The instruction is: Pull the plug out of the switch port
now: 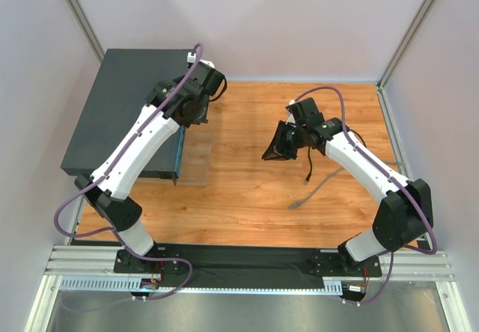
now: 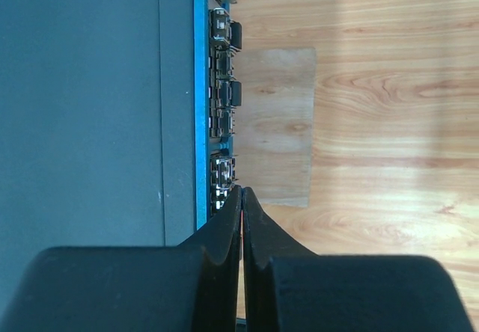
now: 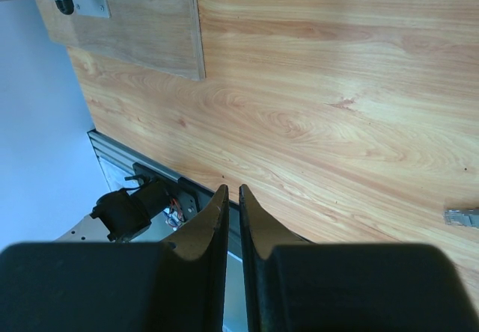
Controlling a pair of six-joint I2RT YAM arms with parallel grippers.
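Observation:
My left gripper's fingers are shut beside the plug, which sits in the switch port (image 2: 222, 173), so I should move back, open them and line up with the plug's outer end (image 2: 231, 185).
The switch (image 1: 120, 108) is a flat dark grey box at the back left of the wooden table. In the left wrist view its top (image 2: 90, 108) is on the left and its row of sockets (image 2: 222, 85) runs along the blue-edged front face. Small black pieces stick out of two sockets. My left gripper (image 2: 242, 191) is shut and empty, its tips right at the socket row; it also shows in the top view (image 1: 191, 111). A loose grey cable with its plug (image 1: 295, 206) lies on the table; the plug also shows in the right wrist view (image 3: 462, 217). My right gripper (image 3: 231, 190) is slightly open and empty above the table.
A paler rectangular patch (image 2: 277, 123) marks the wood in front of the switch. Pale walls close in the left, back and right sides. A black base plate and aluminium rail (image 1: 247, 261) run along the near edge. A black lead (image 1: 308, 167) lies on the table by the right arm.

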